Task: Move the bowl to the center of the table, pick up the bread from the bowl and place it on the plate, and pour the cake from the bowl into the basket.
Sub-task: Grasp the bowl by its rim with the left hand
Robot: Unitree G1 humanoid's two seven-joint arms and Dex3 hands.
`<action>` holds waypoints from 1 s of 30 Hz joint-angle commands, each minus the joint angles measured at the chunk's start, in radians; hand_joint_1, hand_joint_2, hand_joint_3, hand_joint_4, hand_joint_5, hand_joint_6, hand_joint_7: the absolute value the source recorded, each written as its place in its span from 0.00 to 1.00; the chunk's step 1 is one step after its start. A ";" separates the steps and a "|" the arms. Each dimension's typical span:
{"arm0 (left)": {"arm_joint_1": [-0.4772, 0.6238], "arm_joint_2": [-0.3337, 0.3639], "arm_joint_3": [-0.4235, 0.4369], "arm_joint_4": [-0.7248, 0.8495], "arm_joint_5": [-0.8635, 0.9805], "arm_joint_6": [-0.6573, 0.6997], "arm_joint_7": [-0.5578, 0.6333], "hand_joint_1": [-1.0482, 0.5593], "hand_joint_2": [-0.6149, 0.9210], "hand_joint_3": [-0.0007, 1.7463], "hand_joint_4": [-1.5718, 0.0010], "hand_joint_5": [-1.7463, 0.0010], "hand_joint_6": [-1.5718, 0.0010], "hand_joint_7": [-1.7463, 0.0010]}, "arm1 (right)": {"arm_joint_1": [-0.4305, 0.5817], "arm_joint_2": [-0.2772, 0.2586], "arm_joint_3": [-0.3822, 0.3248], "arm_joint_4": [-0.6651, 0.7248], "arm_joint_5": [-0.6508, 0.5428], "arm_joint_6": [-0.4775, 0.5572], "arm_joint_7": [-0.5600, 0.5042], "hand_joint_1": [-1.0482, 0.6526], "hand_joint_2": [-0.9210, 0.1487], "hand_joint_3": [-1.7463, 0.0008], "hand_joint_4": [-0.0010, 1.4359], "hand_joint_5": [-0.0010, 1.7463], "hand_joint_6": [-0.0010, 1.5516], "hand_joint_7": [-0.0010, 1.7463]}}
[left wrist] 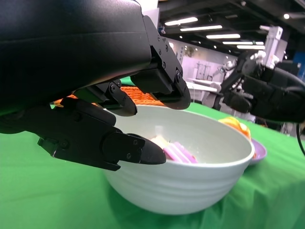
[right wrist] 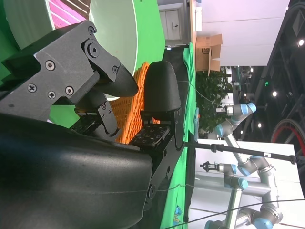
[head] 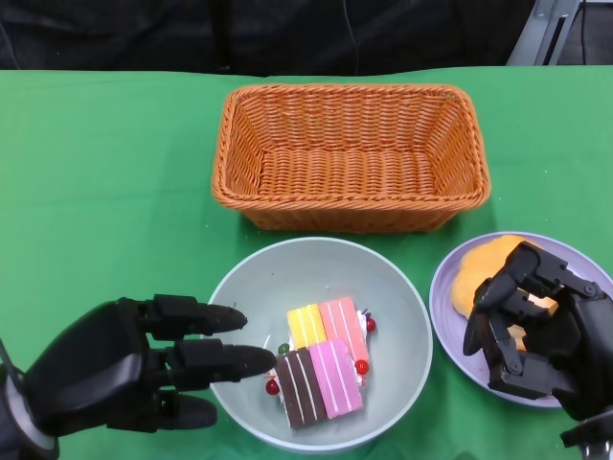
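Note:
The striped cake pieces are sitting packed edge to edge in the deep bowl, so they should stay together when I lift the bowl and tilt it.
The pale green bowl stands near the table's front edge, just in front of the wicker basket. Striped cake pieces with small red berries lie in the bowl. The orange bread rests on the lilac plate to the bowl's right. My right hand hovers over the plate and the bread's near side; in the right wrist view nothing sits between its fingers. My left hand is spread at the bowl's left rim, with its fingers over the rim and beside the wall of the bowl.
The basket holds nothing and lies close behind the bowl and plate. Green cloth covers the table, with free room at the left and far right. Behind the table's far edge is a dark backdrop.

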 commanded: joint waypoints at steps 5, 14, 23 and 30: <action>-0.005 0.122 -0.232 -0.094 0.111 0.210 0.283 0.41 1.00 0.08 0.53 0.97 0.54 0.98 | 0.014 0.012 -0.004 -0.028 0.002 0.002 -0.015 0.59 0.38 0.29 0.53 0.99 0.44 0.86; -0.034 0.182 -0.441 -0.131 0.084 0.358 0.392 0.41 1.00 0.07 0.47 0.96 0.44 0.96 | 0.016 0.020 -0.007 -0.034 0.012 0.002 -0.007 0.59 0.38 0.29 0.53 1.00 0.44 0.86; -0.085 0.219 -0.561 -0.117 0.050 0.377 0.388 0.41 1.00 0.09 0.46 0.96 0.37 0.94 | 0.023 0.025 -0.006 -0.044 0.005 0.007 -0.018 0.59 0.38 0.28 0.53 1.00 0.44 0.86; -0.080 0.238 -0.595 -0.135 0.024 0.414 0.372 0.40 1.00 0.08 0.45 0.96 0.36 0.96 | 0.028 0.023 -0.002 -0.054 0.011 0.008 -0.008 0.58 0.37 0.29 0.53 1.00 0.44 0.87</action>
